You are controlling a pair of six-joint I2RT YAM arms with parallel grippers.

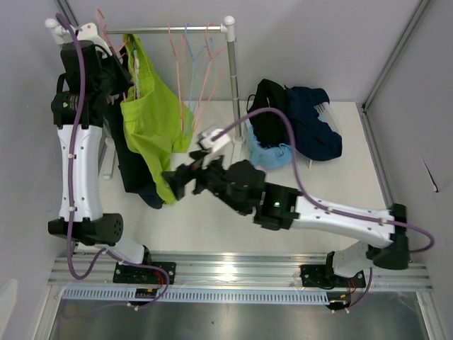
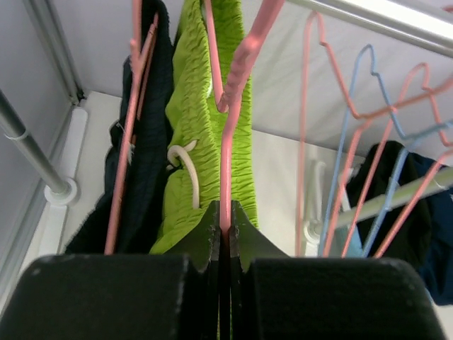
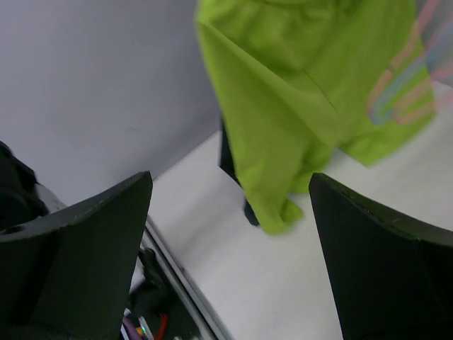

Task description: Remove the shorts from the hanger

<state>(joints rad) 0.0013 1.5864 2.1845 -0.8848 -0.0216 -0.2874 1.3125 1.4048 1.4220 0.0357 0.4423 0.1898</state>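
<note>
The lime green shorts are still on the pink hanger's wire (image 2: 226, 170) in my closed left gripper, so next I pull the shorts' cloth (image 1: 164, 127) off with my right gripper.
Lime green shorts (image 1: 150, 124) hang on a pink hanger (image 2: 228, 134) at the left end of the rail (image 1: 177, 30); they also show in the left wrist view (image 2: 195, 127) and the right wrist view (image 3: 297, 106). Dark blue-green shorts (image 1: 134, 173) hang behind them on another pink hanger (image 2: 131, 134). My left gripper (image 2: 226, 223) is shut on the lime shorts' pink hanger wire. My right gripper (image 1: 177, 180) is open and empty, just right of the lime shorts' lower hem. Black (image 1: 267, 106), navy (image 1: 315, 127) and light blue (image 1: 269, 154) shorts lie piled on the table.
Several empty pink and blue hangers (image 1: 195, 64) hang on the rail between me and the right post (image 1: 231, 71). The rack's left post (image 2: 32, 152) stands by the left wall. Grey walls close in on the left, back and right.
</note>
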